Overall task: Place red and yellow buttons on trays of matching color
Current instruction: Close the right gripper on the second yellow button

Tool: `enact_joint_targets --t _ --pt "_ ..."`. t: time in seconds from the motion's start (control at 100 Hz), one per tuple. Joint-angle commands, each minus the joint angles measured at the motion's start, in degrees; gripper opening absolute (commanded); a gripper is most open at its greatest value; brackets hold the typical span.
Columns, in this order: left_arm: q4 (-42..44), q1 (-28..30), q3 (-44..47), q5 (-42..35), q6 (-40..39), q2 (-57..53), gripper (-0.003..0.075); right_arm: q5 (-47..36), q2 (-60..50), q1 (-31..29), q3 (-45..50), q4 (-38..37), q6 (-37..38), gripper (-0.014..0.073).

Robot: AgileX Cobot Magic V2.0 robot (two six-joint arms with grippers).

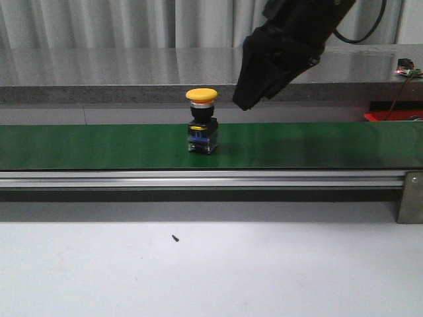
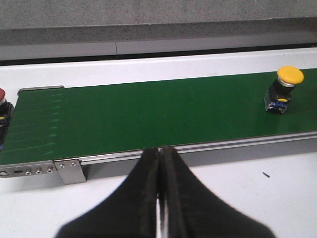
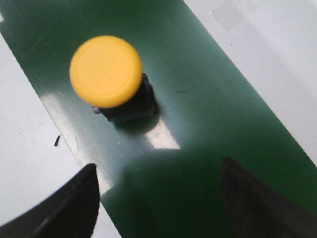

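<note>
I should go on bringing my right gripper toward the yellow cap (image 1: pixel 201 96) before the fingers close there, since the yellow button stands upright and free beside my open fingers.
A yellow button (image 1: pixel 201 96) with a black and blue base stands upright on the green belt (image 1: pixel 99 146). It also shows in the left wrist view as the yellow button (image 2: pixel 289 75) and from above in the right wrist view as the yellow button (image 3: pixel 106 71). My right gripper (image 3: pixel 158 169) hangs open above the belt, just right of the button and apart from it; in the front view the right gripper (image 1: pixel 248 98) is a black mass. My left gripper (image 2: pixel 161 151) is shut and empty, in front of the belt's rail. A red button (image 2: pixel 2 95) sits at the belt's far left end, cut off by the frame. No yellow tray is in view.
An aluminium rail (image 1: pixel 198 178) runs along the belt's front, with a bracket (image 1: pixel 410 197) at the right end. A red flat thing (image 1: pixel 380 117) lies behind the belt at the far right; I cannot tell whether it is a tray. White table (image 1: pixel 198 271) lies in front.
</note>
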Motion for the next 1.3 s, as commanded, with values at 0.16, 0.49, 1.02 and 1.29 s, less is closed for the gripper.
enact_joint_targets --t 0.16,0.49,1.02,1.29 --pt "-1.5 -0.4 -1.4 -4.0 -0.2 0.2 -0.002 -1.9 -0.1 2.0 -3.9 2.7 -0.9 0.0518" --pt "-1.5 -0.4 -1.4 -4.0 -0.2 0.2 -0.002 -6.3 0.6 2.6 -3.9 4.6 -1.0 0.0518" --pt "-1.5 -0.4 -1.4 -4.0 -0.2 0.2 -0.002 -6.7 1.4 2.5 -3.9 4.7 -1.0 0.0184" --pt "-1.5 -0.4 -1.4 -4.0 -0.2 0.2 -0.002 -3.6 -1.7 0.0 -3.3 4.9 3.8 0.0184"
